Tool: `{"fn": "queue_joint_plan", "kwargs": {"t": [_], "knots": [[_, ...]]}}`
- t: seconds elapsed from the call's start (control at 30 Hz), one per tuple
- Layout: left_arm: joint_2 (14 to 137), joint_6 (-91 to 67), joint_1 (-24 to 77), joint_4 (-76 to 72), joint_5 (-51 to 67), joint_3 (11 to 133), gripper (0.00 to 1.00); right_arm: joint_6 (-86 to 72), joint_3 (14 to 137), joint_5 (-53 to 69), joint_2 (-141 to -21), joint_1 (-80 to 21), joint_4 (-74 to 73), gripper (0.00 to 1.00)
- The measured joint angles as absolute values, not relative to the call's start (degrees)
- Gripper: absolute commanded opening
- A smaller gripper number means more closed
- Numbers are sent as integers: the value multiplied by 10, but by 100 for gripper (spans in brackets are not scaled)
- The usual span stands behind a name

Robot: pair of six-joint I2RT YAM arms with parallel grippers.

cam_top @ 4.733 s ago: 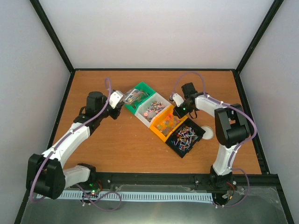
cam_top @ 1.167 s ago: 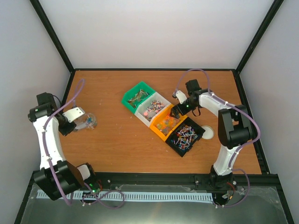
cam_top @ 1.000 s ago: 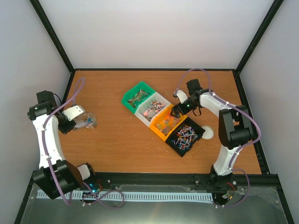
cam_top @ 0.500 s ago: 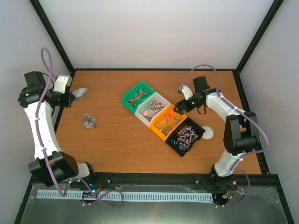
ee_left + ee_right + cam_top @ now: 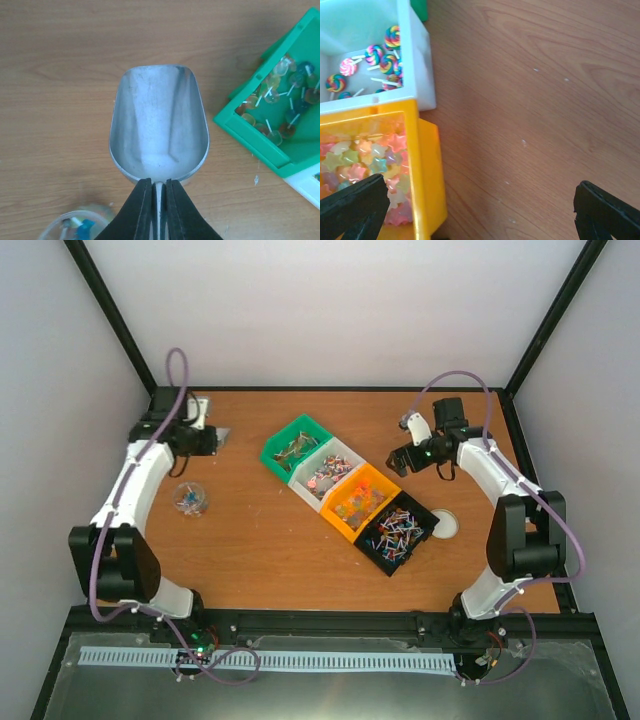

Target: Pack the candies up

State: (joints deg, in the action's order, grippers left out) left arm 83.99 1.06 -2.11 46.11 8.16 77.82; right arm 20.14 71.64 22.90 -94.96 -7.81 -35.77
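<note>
I should keep lowering the metal scoop [image 5: 159, 117] with my left gripper until it rests on the wood [image 5: 239, 453] beside the green bin, and then let go of it. The scoop is empty and the wood there is clear.
The metal scoop [image 5: 159, 130] is empty, and my left gripper [image 5: 159, 183] is shut on its thin handle. In the top view the scoop [image 5: 221, 434] hovers over the table's back left, left of the green bin [image 5: 297, 448]. Candies lie in four bins: pale lollipops in the green bin [image 5: 280, 112], rainbow lollipops [image 5: 382, 55] in the white bin [image 5: 417, 65], star candies [image 5: 360, 165] in the orange bin [image 5: 430, 170], and stick candies in the black bin [image 5: 397, 532]. My right gripper [image 5: 400, 461] is open over bare wood right of the orange bin, its fingers [image 5: 355, 205] wide apart.
A small clear cup [image 5: 188, 499] holding a few candies stands on the table's left side, and it also shows in the left wrist view as the cup [image 5: 75, 227]. A white disc [image 5: 446, 524] lies right of the black bin. Black frame rails border the table.
My left arm swung from the far left edge towards the back, carrying the scoop right towards the green bin. The right gripper drew back and right, away from the orange bin. The cup stayed put.
</note>
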Motion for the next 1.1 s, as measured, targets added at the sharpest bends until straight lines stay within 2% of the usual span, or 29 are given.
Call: {"fn": "queue_joint_plan", "kwargs": {"t": [0.2, 0.33, 0.53, 0.63, 0.73, 1.0, 1.07, 1.1], "knots": [[944, -74, 68, 385, -40, 749, 1, 211, 720, 201, -948, -52, -378, 100], [1016, -110, 75, 359, -75, 749, 1, 234, 726, 201, -948, -27, -407, 100], [1046, -140, 80, 305, -98, 756, 3, 270, 727, 197, -948, 32, -456, 98], [1058, -149, 87, 284, -110, 756, 8, 281, 727, 196, -948, 60, -474, 98], [1066, -158, 90, 266, -116, 756, 18, 288, 727, 192, -948, 76, -485, 98], [1091, -170, 91, 302, -98, 735, 30, 294, 722, 189, -948, 84, -497, 98], [1090, -169, 91, 309, -92, 735, 36, 294, 722, 190, -948, 86, -498, 98], [1088, -169, 91, 313, -88, 735, 42, 293, 722, 191, -948, 86, -497, 98]]}}
